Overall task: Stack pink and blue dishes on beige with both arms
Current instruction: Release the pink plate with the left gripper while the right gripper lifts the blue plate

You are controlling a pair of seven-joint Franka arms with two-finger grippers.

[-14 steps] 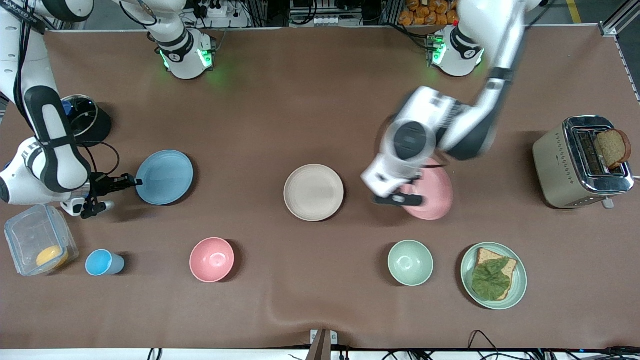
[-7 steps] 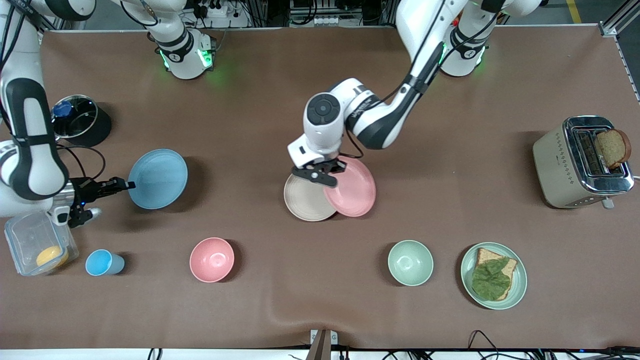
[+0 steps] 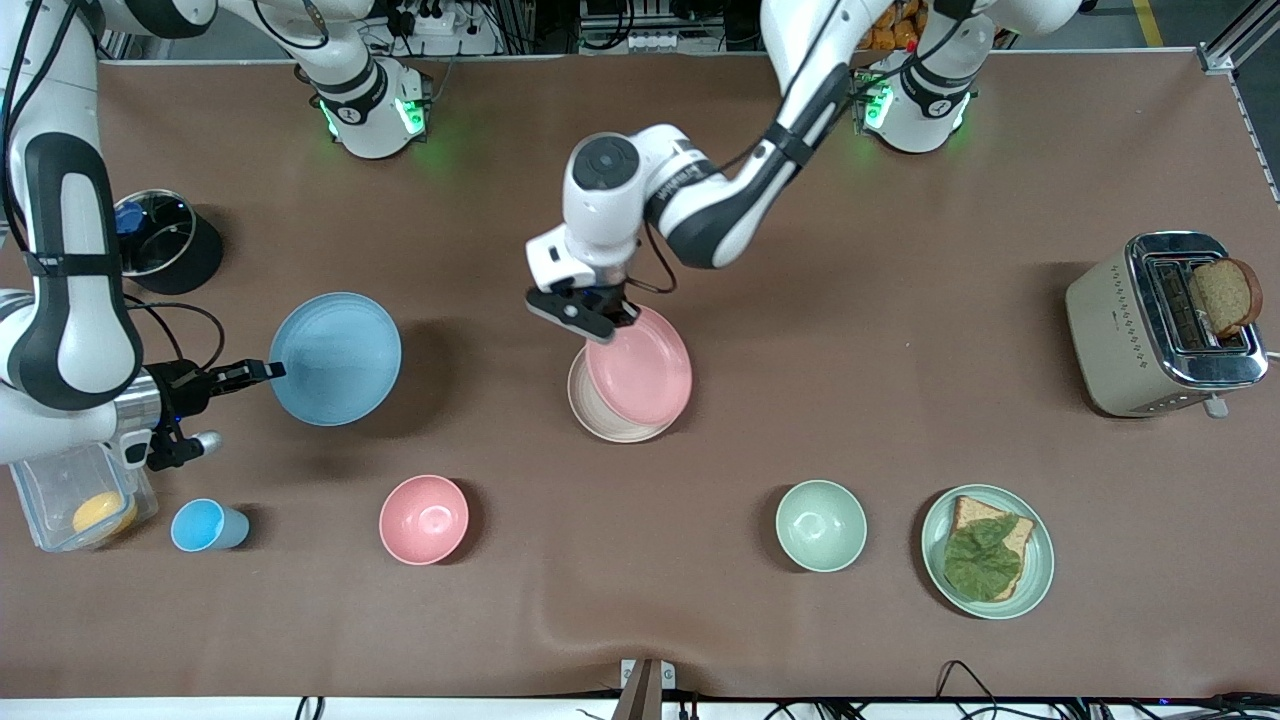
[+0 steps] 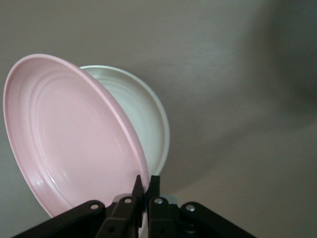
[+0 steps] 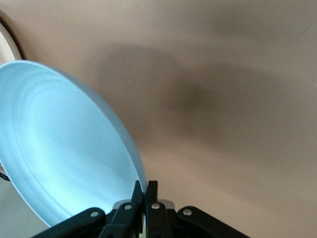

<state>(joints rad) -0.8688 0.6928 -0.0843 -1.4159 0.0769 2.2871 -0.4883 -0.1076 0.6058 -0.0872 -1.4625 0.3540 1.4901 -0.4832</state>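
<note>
The pink plate tilted (image 3: 643, 367) over the beige plate (image 3: 596, 414) needs to be laid flat by my left gripper, which should then move out of the way before my right gripper brings the blue plate.
My left gripper (image 3: 602, 322) is shut on the rim of the pink plate (image 3: 640, 368), holding it tilted just over the beige plate (image 3: 598, 415), which lies flat on the table's middle with only part of its rim showing. In the left wrist view the pink plate (image 4: 69, 134) covers most of the beige plate (image 4: 143, 119) and the left gripper (image 4: 147, 184) pinches its edge. My right gripper (image 3: 268, 371) is shut on the rim of the blue plate (image 3: 337, 358), lifted over the table toward the right arm's end. The blue plate (image 5: 64, 144) takes up the left part of the right wrist view beside the right gripper (image 5: 145, 189).
A pink bowl (image 3: 424, 518), a small blue cup (image 3: 205, 526) and a green bowl (image 3: 820, 525) stand nearer the front camera. A green plate with bread and lettuce (image 3: 1040, 580), a toaster (image 3: 1150, 330), a clear box (image 3: 40, 500) and a lidded pot (image 3: 165, 240) stand around the edges.
The left gripper carried the pink plate from the left arm's end of the table to over the beige plate. The right gripper lifted the blue plate and moved it slightly toward the middle.
</note>
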